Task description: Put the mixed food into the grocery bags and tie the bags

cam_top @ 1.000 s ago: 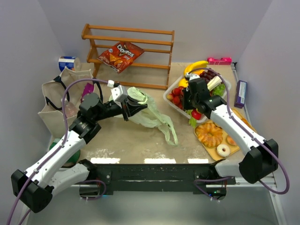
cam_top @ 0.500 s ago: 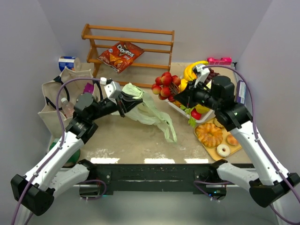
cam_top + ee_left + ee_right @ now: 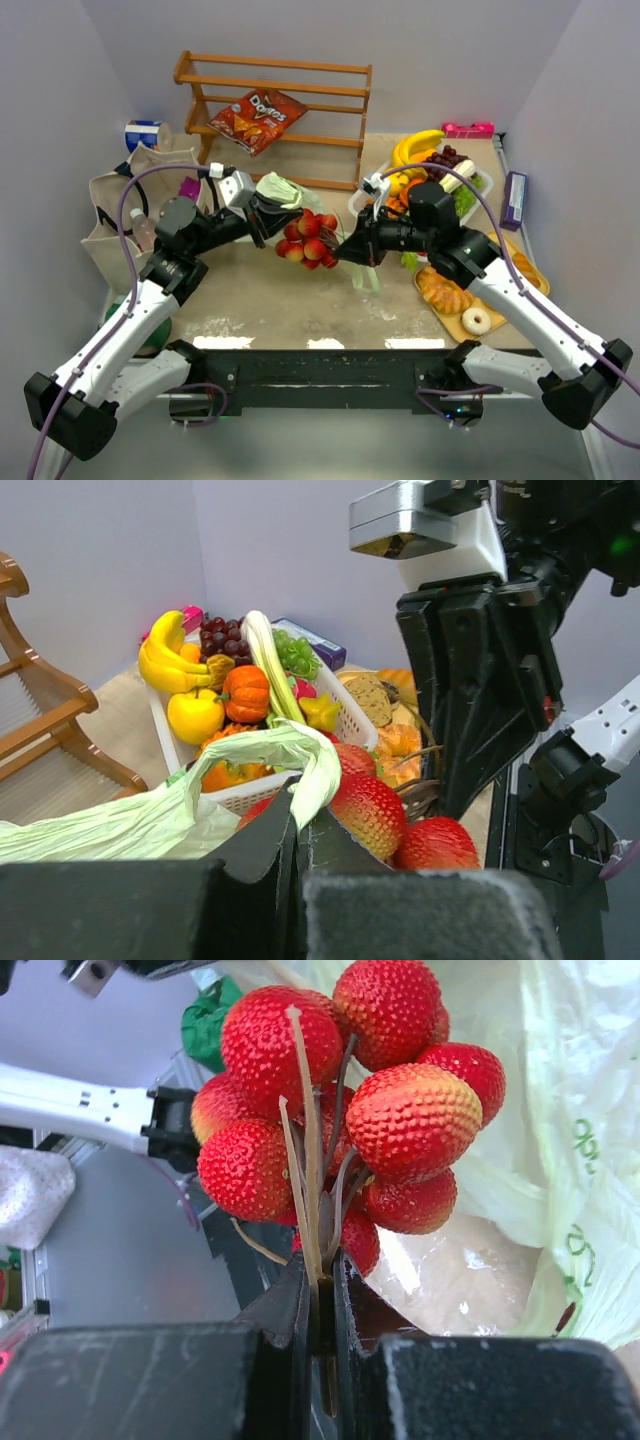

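Observation:
The lychees (image 3: 307,241) are outside the bag's opening next to the robot's left gripper, so next the right gripper should move them toward the left gripper while the left gripper pulls the bag's handle over them.
My left gripper (image 3: 268,213) is shut on a handle loop of the pale green plastic grocery bag (image 3: 281,189) and holds it up over the table. In the left wrist view the handle (image 3: 296,748) folds over my closed fingertips. My right gripper (image 3: 347,250) is shut on the stems of a bunch of red lychees (image 3: 309,239) and holds it right against the bag, just beside the left gripper. The right wrist view has the stems pinched at my right gripper (image 3: 322,1272), the lychees (image 3: 400,1110) beyond and the green bag (image 3: 575,1170) behind them. The beige tote (image 3: 113,218) stands at the left.
A white basket (image 3: 486,181) of fruit and vegetables sits at the right, with a tray of pastries and donuts (image 3: 503,252) in front. A wooden rack (image 3: 300,100) at the back carries a red Doritos packet (image 3: 257,118). A purple box (image 3: 515,198) lies by the right wall.
My right arm has lifted the lychee bunch out of the basket and swung it left to the green bag. My left gripper has drawn the bag handle slightly back and left.

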You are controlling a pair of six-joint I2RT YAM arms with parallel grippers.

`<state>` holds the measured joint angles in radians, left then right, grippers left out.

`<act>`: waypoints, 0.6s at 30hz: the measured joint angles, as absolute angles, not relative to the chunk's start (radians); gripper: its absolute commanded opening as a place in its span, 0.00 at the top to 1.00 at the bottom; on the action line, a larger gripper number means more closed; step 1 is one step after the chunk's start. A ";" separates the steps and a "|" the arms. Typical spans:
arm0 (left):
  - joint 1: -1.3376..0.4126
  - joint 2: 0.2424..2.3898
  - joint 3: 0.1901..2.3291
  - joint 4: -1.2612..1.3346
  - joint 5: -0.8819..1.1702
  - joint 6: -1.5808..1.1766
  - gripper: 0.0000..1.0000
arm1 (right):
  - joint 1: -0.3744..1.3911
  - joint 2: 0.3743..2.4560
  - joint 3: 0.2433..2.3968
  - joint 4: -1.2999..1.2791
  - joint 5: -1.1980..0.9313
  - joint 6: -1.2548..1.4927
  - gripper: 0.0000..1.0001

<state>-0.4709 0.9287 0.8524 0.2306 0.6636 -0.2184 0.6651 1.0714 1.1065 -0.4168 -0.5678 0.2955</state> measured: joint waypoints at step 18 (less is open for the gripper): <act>-0.471 0.921 0.852 0.228 0.799 -0.189 1.00 | 0.600 1.173 1.161 -0.413 -0.352 0.359 1.00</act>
<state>-0.4706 0.9207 0.8520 0.2279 0.7990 -0.1890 0.5999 1.1732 1.1606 -0.4129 -0.3519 0.3592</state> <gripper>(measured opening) 0.018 0.070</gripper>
